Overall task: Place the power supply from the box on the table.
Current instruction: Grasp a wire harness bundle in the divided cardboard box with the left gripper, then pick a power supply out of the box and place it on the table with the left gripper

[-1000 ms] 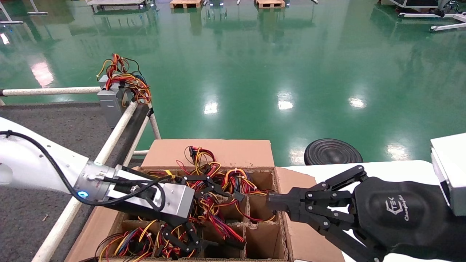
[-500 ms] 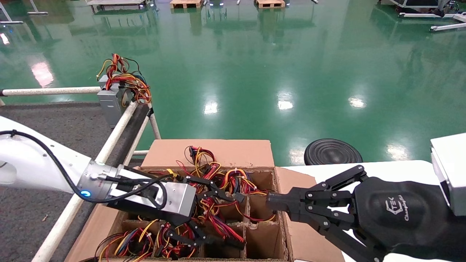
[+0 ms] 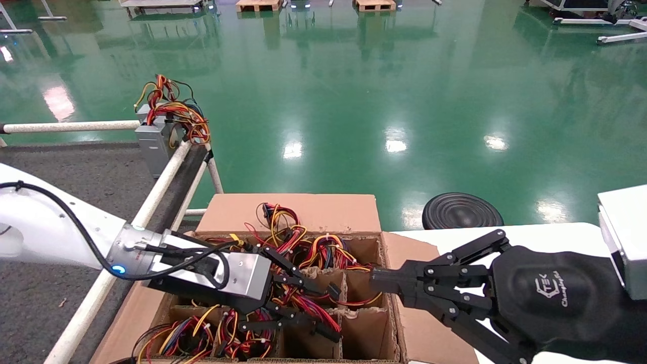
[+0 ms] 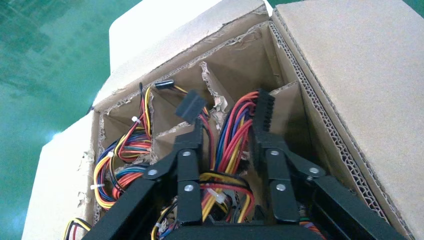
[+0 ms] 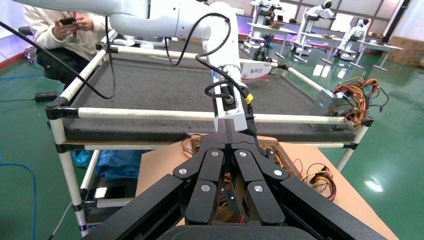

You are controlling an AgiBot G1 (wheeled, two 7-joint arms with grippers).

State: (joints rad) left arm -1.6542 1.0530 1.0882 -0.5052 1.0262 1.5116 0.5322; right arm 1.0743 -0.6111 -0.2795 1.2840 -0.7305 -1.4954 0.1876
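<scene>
My gripper will bring up a hidden grey power supply hanging underneath when I lift the wire bundle [image 3: 315,310], because the wires go down into a cell [image 4: 214,204].
The brown cardboard box [image 3: 293,212] with its inner grid of cells stands below me, full of red, yellow and orange wires [image 3: 308,247]. No metal body of the power supply shows among them. My left gripper [image 3: 328,313] reaches into the box, open, with a bundle of wires [image 4: 232,135] running between its fingers [image 4: 192,150]. My right gripper [image 3: 376,280] is shut and empty, hovering at the box's right wall. The dark grey table [image 3: 76,172] lies to the left behind white tube rails [image 3: 162,182].
A grey unit [image 3: 154,141] with tangled wires heaped on top sits at the table's far corner. A smooth white surface [image 3: 530,232] lies right of the box. A black round disc [image 3: 461,211] rests on the green floor. A seated person [image 5: 60,30] is beyond the table.
My left gripper has partly closed, its fingers now straddling the wire bundle. The right arm has not moved.
</scene>
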